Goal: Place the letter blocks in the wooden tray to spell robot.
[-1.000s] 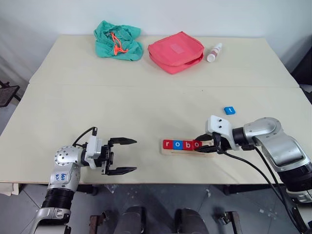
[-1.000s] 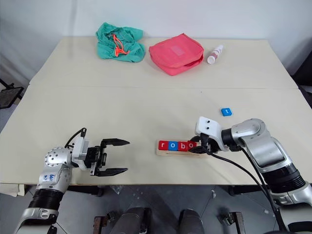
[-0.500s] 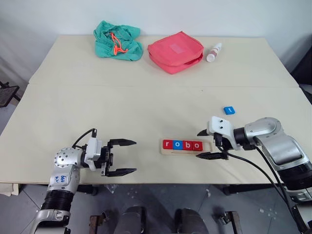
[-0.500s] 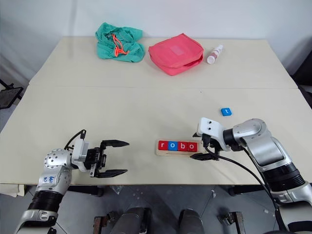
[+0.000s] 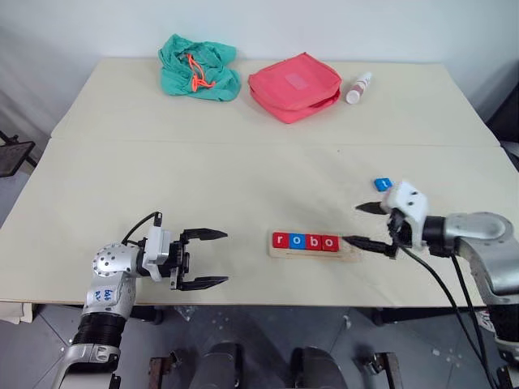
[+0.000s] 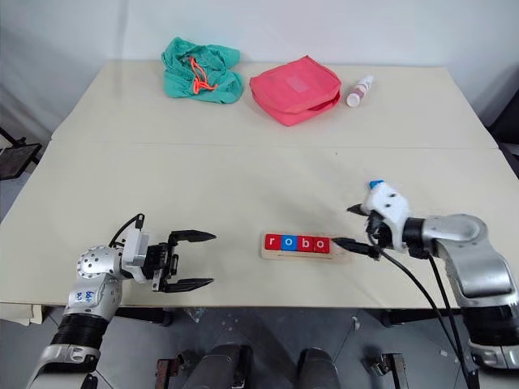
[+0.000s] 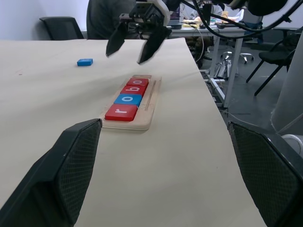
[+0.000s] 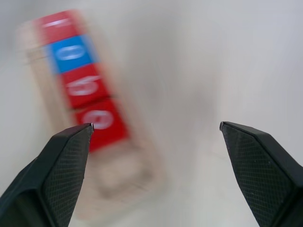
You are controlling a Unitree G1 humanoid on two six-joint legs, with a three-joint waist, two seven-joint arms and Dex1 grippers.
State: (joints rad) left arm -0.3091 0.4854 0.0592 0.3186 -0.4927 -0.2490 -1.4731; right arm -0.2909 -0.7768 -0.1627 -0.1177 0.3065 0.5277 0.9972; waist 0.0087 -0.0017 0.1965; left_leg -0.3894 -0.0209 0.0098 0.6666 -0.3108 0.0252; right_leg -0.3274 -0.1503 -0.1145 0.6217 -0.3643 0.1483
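The blue t block [image 5: 382,185] lies letter up, clear of the tray, so the robot's right gripper keeps its fingers open and keeps moving until they reach the block's sides.
The wooden tray [image 5: 346,246] lies near the table's front edge. Four letter blocks sit in its slot and read r [image 5: 280,240], o [image 5: 296,241], b [image 5: 312,241], o [image 5: 328,242]. The tray's right end is bare. A blue t block [image 5: 383,184] lies flat on the table behind and right of the tray. My right gripper [image 5: 353,224] hovers open just right of the tray's end, holding nothing, with the t block right behind its wrist. My left gripper [image 5: 225,258] stands open and empty to the left of the tray, pointing at it.
At the back of the table lie a green cloth bag [image 5: 197,66], a red pouch [image 5: 293,85] and a small white bottle [image 5: 357,87]. A seam [image 5: 243,144] crosses the tabletop. The table's front edge [image 5: 268,301] runs close below the tray.
My right gripper has opened, let go of the last red o block in the tray, and drawn back to the right and a little up. The left arm has kept still.
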